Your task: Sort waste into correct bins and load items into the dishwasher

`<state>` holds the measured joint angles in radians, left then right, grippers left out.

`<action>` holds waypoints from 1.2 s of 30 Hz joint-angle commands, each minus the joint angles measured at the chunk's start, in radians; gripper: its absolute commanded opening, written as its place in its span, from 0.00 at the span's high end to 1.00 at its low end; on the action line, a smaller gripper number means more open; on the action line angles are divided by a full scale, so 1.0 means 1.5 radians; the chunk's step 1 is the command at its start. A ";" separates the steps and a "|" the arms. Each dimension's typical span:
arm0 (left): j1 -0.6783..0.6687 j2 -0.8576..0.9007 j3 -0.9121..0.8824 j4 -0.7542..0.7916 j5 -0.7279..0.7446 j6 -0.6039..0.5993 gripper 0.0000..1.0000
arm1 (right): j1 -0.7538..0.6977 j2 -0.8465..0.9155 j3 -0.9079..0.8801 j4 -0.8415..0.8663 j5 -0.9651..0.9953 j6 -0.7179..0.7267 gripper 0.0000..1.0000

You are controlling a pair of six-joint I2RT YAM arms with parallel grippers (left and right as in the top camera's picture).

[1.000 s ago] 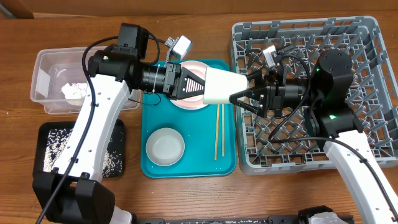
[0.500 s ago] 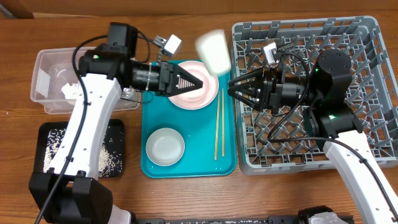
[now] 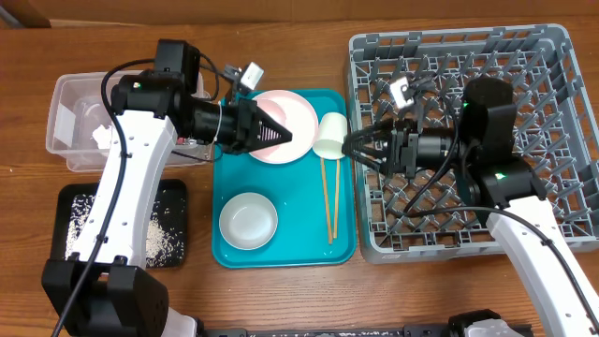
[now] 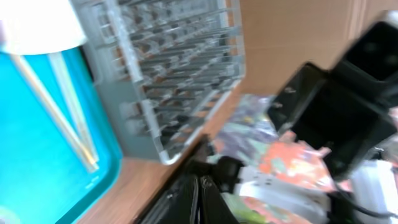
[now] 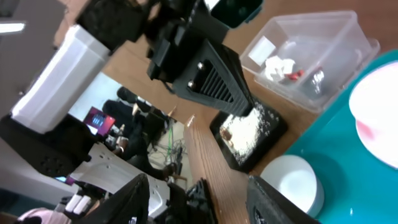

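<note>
The small white cup lies close beside the dish rack's side (image 3: 354,119) and leaves my right gripper too little room. My left gripper should grab the cup from the tray side (image 3: 324,142) and lift it.
The small white cup (image 3: 329,136) lies on its side at the right edge of the teal tray (image 3: 281,253), held by neither gripper. My left gripper (image 3: 281,134) is shut and empty above the pink plate (image 3: 290,110), pointing at the cup. My right gripper (image 3: 354,146) stands open just right of the cup, nothing between its fingers. The chopsticks (image 3: 328,198) and a white bowl (image 3: 248,220) lie on the tray. In the left wrist view, the cup (image 4: 40,25) is at the top left, above the chopsticks (image 4: 62,118). The grey dish rack (image 3: 524,84) fills the right.
The clear tub (image 3: 70,94) at the far left holds the napkin (image 3: 101,134); in the right wrist view the red wrapper (image 5: 295,74) lies in it too. The black tray (image 3: 70,201) below it holds rice scraps. Both arms reach over the teal tray from opposite sides.
A second ago the cup was held between the two grippers. It now lies on the tray's right edge. My left gripper drew back left and shut.
</note>
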<state>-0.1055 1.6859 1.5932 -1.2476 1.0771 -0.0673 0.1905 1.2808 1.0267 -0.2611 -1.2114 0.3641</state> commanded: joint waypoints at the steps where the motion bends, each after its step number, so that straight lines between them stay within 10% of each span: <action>1: -0.020 -0.004 0.008 -0.010 -0.133 0.012 0.96 | 0.003 -0.007 0.013 -0.049 0.085 -0.070 0.46; 7: -0.084 -0.003 0.004 0.024 -0.294 -0.095 0.80 | 0.003 -0.007 0.013 -0.170 0.412 -0.089 0.23; 14: -0.182 -0.003 -0.029 0.126 -0.464 -0.232 0.24 | 0.003 -0.007 0.013 -0.263 0.751 -0.090 0.05; 20: -0.255 -0.003 -0.114 0.279 -0.556 -0.390 0.21 | 0.003 -0.007 0.013 -0.325 0.962 -0.091 0.00; 36: -0.275 0.038 -0.366 0.738 -0.552 -0.830 0.51 | 0.003 -0.007 0.013 -0.321 0.969 -0.091 0.00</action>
<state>-0.5171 1.6974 1.0698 -0.1761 0.2573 -1.1252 0.1913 1.2812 1.0286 -0.7490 0.2207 0.2314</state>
